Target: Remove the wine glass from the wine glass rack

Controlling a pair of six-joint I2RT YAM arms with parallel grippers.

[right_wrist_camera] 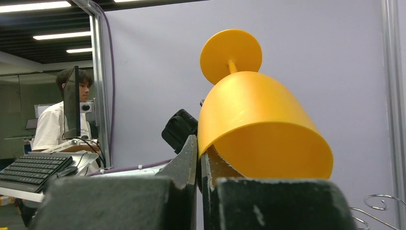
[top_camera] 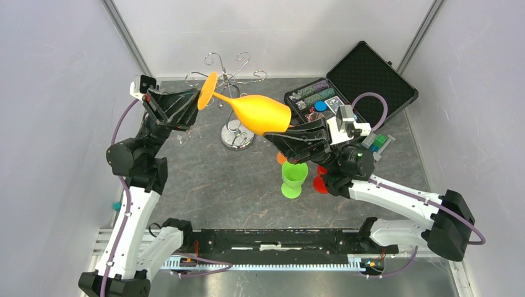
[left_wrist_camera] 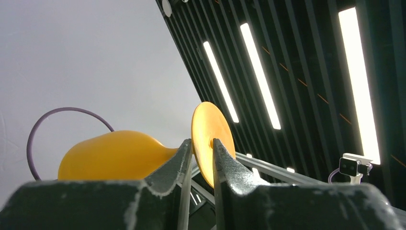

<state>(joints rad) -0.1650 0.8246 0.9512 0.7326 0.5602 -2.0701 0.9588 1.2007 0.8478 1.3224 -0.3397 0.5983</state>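
My left gripper is on both sides of the wine glass's foot (top_camera: 207,91), so next I move that gripper back before my right gripper sets the glass upright next to the green cup.
The orange wine glass (top_camera: 260,114) hangs sideways in the air just in front of the chrome wine glass rack (top_camera: 238,141), clear of its scroll arms. My left gripper (top_camera: 197,99) straddles the glass's round foot (left_wrist_camera: 210,129), one finger on each face with a narrow gap. My right gripper (top_camera: 286,131) is shut on the rim of the bowl (right_wrist_camera: 253,124), one finger inside and one outside (right_wrist_camera: 198,141). In the left wrist view the bowl (left_wrist_camera: 110,155) lies left of my fingertips (left_wrist_camera: 201,141). A rack curl (right_wrist_camera: 378,201) shows at the right wrist view's lower right.
A green cup (top_camera: 294,179) stands under my right gripper, with a red piece (top_camera: 320,182) and an orange piece (top_camera: 282,158) beside it. An open black case (top_camera: 365,80) with small items lies at the back right. Grey walls enclose the table.
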